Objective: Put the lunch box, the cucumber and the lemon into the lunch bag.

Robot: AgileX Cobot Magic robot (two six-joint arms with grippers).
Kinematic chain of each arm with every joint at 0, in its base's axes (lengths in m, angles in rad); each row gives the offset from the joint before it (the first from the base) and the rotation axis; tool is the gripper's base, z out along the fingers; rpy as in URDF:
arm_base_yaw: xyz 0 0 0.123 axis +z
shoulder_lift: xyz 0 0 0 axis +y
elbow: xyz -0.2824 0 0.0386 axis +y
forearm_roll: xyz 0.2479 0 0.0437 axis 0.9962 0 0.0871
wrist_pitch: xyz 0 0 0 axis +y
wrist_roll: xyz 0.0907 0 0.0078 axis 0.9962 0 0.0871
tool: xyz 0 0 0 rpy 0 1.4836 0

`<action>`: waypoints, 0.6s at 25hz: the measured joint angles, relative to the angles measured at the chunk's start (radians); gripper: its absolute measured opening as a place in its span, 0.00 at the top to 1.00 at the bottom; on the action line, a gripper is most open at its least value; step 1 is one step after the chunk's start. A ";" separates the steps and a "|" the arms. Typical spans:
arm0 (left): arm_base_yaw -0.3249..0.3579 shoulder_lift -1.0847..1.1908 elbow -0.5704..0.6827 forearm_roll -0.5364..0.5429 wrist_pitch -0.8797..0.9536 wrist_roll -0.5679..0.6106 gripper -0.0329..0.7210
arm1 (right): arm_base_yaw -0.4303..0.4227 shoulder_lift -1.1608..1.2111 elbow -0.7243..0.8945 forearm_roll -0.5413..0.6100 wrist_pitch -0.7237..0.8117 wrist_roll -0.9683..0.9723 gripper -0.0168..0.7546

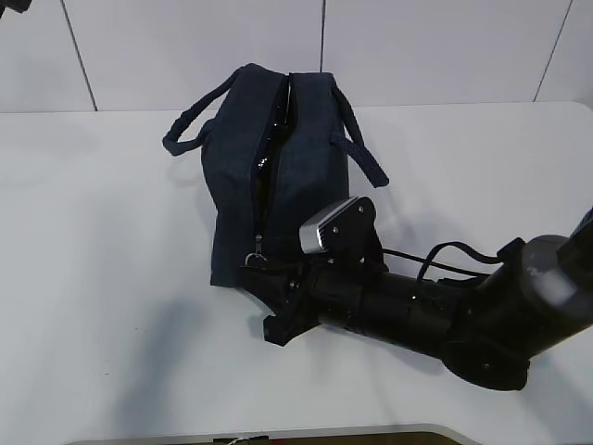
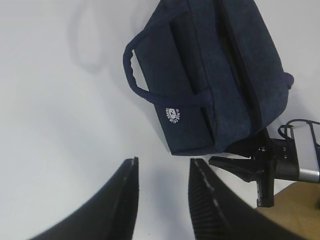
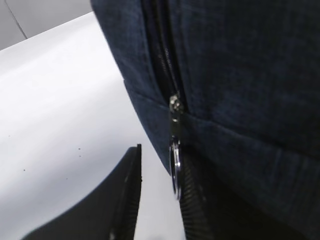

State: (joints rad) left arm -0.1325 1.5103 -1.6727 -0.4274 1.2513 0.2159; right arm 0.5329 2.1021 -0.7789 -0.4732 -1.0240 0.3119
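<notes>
The lunch bag will zip closed when I pull the ring to the far end of the zipper, because the zipper gapes past the metal ring pull.
The dark navy lunch bag stands on the white table with its zipper running along the top towards me. Its metal ring pull hangs at the near end. My right gripper is open at that end. In the right wrist view the ring pull lies against the inner face of the right finger, and the jaws are apart. My left gripper is open and empty above bare table, beside the bag's logo side. The lunch box, the cucumber and the lemon are out of view.
The bag's two loop handles hang out to either side. A narrow shiny gap shows along the top of the zipper line. The table's front edge is close below the right arm. The right gripper also shows in the left wrist view.
</notes>
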 joint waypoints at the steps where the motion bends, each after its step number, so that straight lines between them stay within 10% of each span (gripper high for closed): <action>1: 0.000 0.000 0.000 0.000 0.000 0.000 0.64 | 0.000 0.000 0.000 0.000 0.000 0.000 0.70; 9: 0.000 0.000 0.000 -0.012 0.000 0.000 0.64 | 0.000 0.000 0.000 0.002 0.019 0.021 0.71; 15: 0.000 0.000 0.000 -0.029 0.000 0.000 0.64 | 0.000 0.000 0.000 0.008 0.021 0.041 0.96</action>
State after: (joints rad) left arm -0.1325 1.5103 -1.6727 -0.4569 1.2513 0.2159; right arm 0.5329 2.1021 -0.7789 -0.4654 -1.0028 0.3525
